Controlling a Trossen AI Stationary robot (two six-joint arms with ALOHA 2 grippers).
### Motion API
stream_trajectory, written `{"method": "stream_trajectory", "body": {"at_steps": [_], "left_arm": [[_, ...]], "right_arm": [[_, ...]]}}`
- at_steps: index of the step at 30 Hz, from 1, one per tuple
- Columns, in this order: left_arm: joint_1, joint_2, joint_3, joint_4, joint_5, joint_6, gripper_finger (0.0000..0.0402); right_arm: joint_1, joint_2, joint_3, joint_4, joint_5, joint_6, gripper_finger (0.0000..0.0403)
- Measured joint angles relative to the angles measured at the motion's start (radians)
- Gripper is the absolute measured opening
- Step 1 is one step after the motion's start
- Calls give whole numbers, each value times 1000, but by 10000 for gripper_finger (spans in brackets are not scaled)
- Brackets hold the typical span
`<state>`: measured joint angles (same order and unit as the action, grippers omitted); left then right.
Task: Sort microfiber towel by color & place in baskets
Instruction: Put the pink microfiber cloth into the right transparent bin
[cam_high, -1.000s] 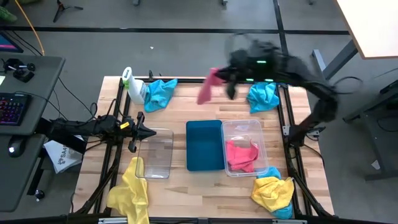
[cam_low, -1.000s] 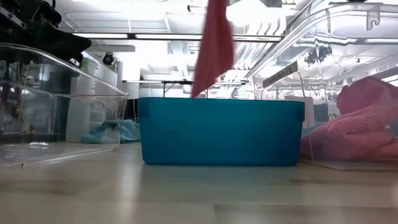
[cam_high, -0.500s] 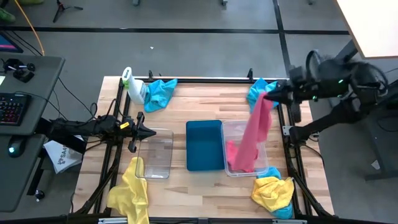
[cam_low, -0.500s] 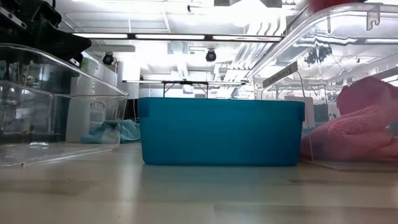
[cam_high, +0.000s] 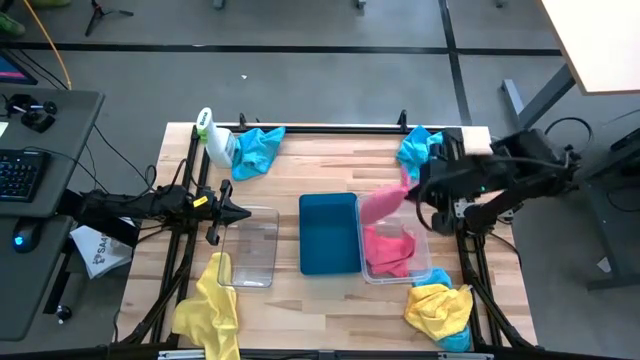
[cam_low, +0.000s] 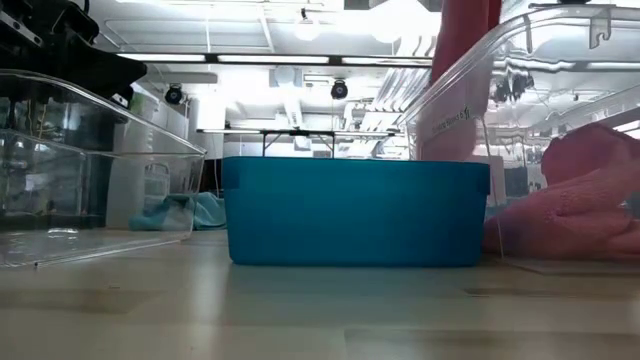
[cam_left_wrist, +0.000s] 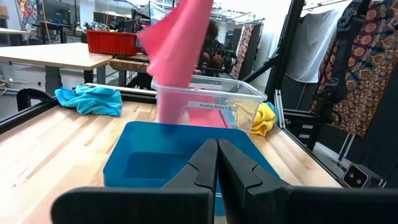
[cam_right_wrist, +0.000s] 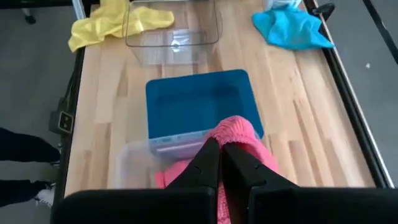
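Observation:
The held pink towel (cam_high: 379, 207) hangs down into the clear basket with another pink towel (cam_high: 396, 247), so the robot's right gripper goes on lowering the held towel further into the basket before letting it go.
My right gripper (cam_high: 409, 189) is shut on a pink towel (cam_high: 380, 204) above the far left corner of the right clear basket (cam_high: 423, 232). Another pink towel (cam_high: 388, 250) lies in that basket. The teal basket (cam_high: 329, 233) stands in the middle and the left clear basket (cam_high: 248, 245) beside it, both with nothing in them. My left gripper (cam_high: 241, 212) is shut and empty at the left clear basket's far end. Cyan towels (cam_high: 257, 150) (cam_high: 421, 152) lie on the table at the far side. A yellow towel (cam_high: 210, 305) lies at the near left. My right gripper pinches a bunched upper part of the pink towel (cam_right_wrist: 234, 132) between its two fingers, coming from above and slanting down. The towel hangs slack below the fingers (cam_left_wrist: 177, 56), and its lower end reaches into the right clear basket.
A white spray bottle with a green top (cam_high: 213, 137) lies at the far left by a cyan towel. A pile of yellow and cyan towels (cam_high: 440, 310) sits at the near right corner. Black frame rails (cam_high: 465, 250) run along the table's edges.
My right gripper has swung with the pink towel from the table's far middle toward the right edge, then come nearer and down over the right clear basket. The towel, first lifted clear, now hangs with its lower end in that basket.

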<state>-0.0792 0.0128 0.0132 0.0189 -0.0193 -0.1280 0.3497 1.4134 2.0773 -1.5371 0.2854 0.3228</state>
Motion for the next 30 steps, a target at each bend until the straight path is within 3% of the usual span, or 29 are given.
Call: {"method": "stream_trajectory", "body": {"at_steps": [5,11,20,30], "left_arm": [[0,0,0,0,0,0,1],[0,0,0,0,0,0,1],[0,0,0,0,0,0,1],[0,0,0,0,0,0,1]], "right_arm": [[106,-23,-51,-20,70,142,0],[207,-175,-361,57,136,370,0],[173,-353,-797,519,48,431,0],[154,-370,-1011,596,-20,574,1]]}}
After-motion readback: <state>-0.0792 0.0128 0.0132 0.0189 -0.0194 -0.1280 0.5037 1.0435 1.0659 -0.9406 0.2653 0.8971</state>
